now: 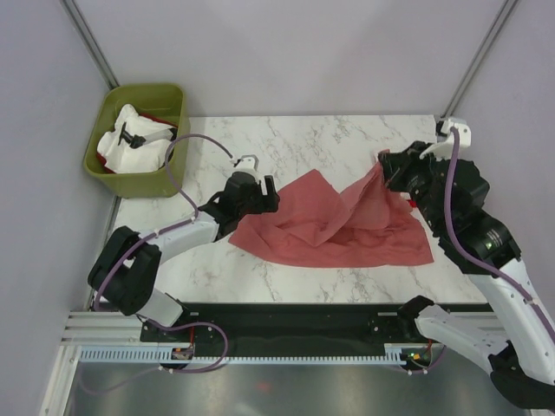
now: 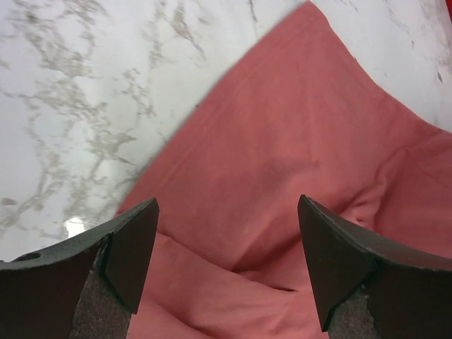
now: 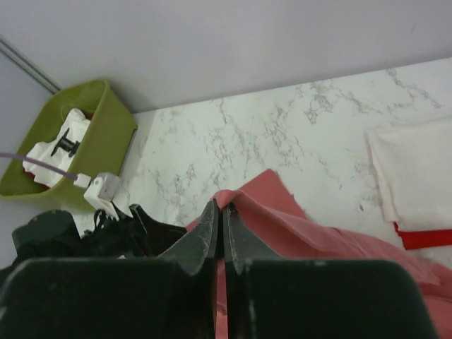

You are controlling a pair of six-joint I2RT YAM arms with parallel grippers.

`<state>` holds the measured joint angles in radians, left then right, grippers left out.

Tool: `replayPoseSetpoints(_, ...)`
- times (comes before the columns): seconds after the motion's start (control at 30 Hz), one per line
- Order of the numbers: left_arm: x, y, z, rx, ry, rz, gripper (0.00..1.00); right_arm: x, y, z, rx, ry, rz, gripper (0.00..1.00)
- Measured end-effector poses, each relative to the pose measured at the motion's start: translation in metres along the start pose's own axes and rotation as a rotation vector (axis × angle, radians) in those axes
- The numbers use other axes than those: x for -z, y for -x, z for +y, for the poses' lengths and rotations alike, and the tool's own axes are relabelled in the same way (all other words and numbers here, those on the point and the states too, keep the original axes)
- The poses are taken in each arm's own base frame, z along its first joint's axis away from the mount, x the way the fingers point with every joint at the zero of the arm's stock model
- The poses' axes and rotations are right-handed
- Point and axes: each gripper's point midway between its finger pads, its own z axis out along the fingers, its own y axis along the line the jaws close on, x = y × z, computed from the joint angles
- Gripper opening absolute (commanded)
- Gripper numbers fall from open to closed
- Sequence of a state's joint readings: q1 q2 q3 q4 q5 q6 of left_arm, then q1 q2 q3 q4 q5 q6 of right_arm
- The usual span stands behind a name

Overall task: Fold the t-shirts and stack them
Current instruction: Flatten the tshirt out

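Note:
My right gripper holds a fold (image 1: 376,170) high, and the salmon-red t-shirt's far corner lies loose. Next, I lower that fold and pinch that corner (image 1: 313,175) with my left gripper.
The dusty salmon-red t-shirt (image 1: 303,230) lies crumpled and partly spread on the marble table (image 1: 347,134). My left gripper (image 1: 267,196) hovers open over the shirt's left edge. In the left wrist view its jaws (image 2: 226,212) stand wide apart above the salmon cloth (image 2: 296,127), with nothing between them. My right gripper (image 1: 382,164) is shut on a pinched fold of the shirt (image 3: 282,212) and holds that part raised off the table at the right. A cream-white t-shirt (image 3: 413,173) lies flat on a bright red one (image 3: 427,236) at the table's right side.
A green bin (image 1: 108,160) at the back left corner holds white cloth (image 1: 134,147) and a bit of red cloth. Grey walls close in the table at the back and sides. The black arm-base rail (image 1: 295,316) runs along the near edge.

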<state>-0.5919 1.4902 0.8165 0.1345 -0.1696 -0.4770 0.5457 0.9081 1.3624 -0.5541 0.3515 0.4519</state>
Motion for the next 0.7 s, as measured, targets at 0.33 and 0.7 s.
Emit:
replayPoseSetpoints(0.33, -0.028, -0.029, -0.03, -0.038, -0.067, 0.142, 0.86, 0.106, -0.078, -0.102, -0.19, -0.126, -0.067, 0.0)
replayPoseSetpoints(0.7, -0.073, -0.059, -0.015, -0.083, 0.058, 0.308, 0.82, 0.091, -0.124, -0.129, -0.232, -0.266, 0.007, 0.0)
